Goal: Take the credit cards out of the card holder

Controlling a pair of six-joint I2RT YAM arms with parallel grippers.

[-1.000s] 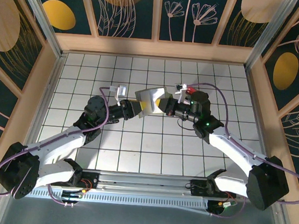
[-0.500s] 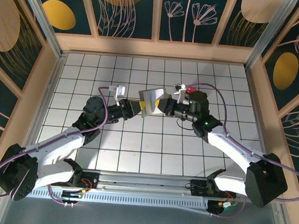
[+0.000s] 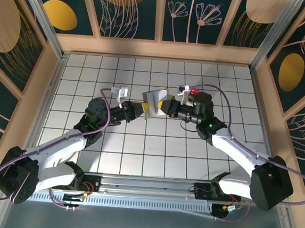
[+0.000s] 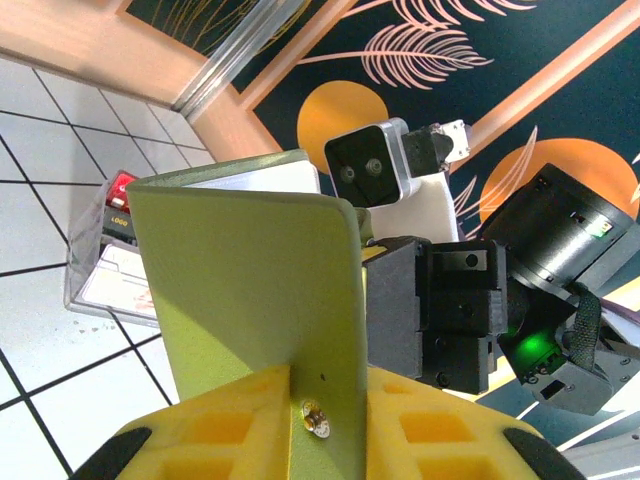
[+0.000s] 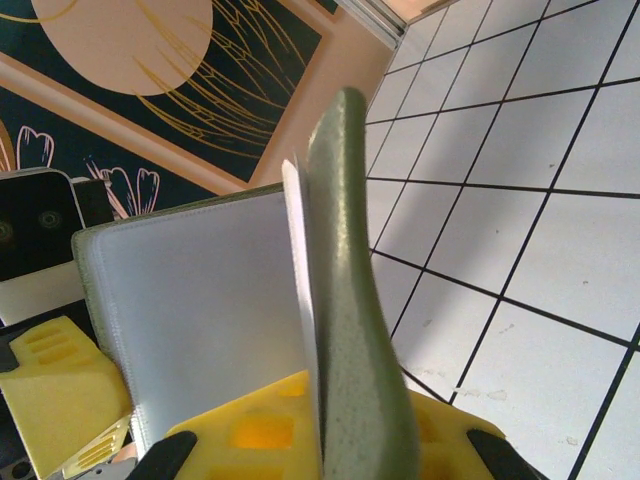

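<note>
The card holder hangs open at an empty sleeve, so next my right gripper opens, regrips the flap with its sleeves and spreads the holder where a card shows.
The yellow-green card holder hangs open above the middle of the table, held between the two arms. My left gripper is shut on one flap; the flap runs between its yellow pads. My right gripper is shut on the other flap, with a thin white edge pressed beside it and the pale inside facing left. A clear plastic box with red and pale cards in it shows past the holder's edge; it lies on the tiles.
The white gridded table is boxed in by wooden walls on the back and both sides. A metal rail carries the arm bases at the near edge. The right arm's wrist camera sits close behind the holder.
The left gripper's jaws have narrowed onto the holder's flap. The holder and both grippers have barely moved.
</note>
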